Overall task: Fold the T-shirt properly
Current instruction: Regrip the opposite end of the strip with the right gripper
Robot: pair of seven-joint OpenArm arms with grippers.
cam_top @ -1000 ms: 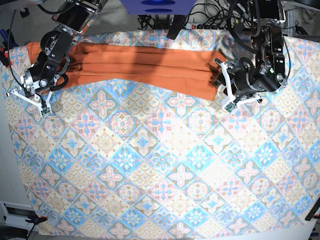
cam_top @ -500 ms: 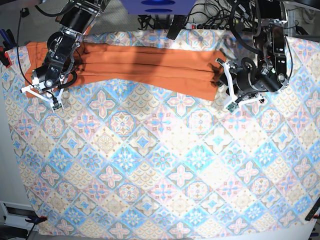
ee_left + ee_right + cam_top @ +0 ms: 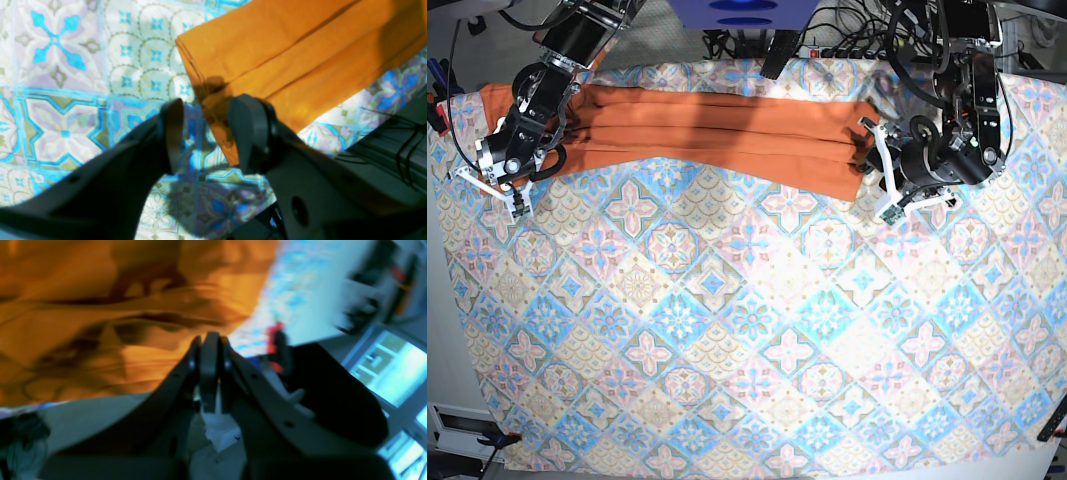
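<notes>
The T-shirt's end by my right gripper is rumpled with raised folds [image 3: 158,322]. My right gripper should pull back toward the table's edge [image 3: 469,192] and flatten this end before it opens.
The orange T-shirt [image 3: 717,130] lies as a long folded band across the far side of the table. My left gripper [image 3: 879,170] stands open at the band's right end. In the left wrist view the shirt's [image 3: 300,60] end corner shows in the gap of the left gripper [image 3: 206,133], with the fingers [image 3: 250,133] apart from the cloth. My right gripper [image 3: 492,188] hangs at the band's left end, just off its lower edge. It is shut [image 3: 210,350], with nothing seen between its fingers. The blurred shirt [image 3: 100,306] lies behind it.
The blue-and-pink patterned tablecloth [image 3: 747,330] covers the whole table. Cables [image 3: 847,30] and a blue object [image 3: 747,12] sit behind the table's far edge. The table's left edge [image 3: 442,300] runs close to the right arm.
The right gripper swung right along the shirt's lower edge, then came back left and slightly lower. The left gripper stayed at the shirt's right end.
</notes>
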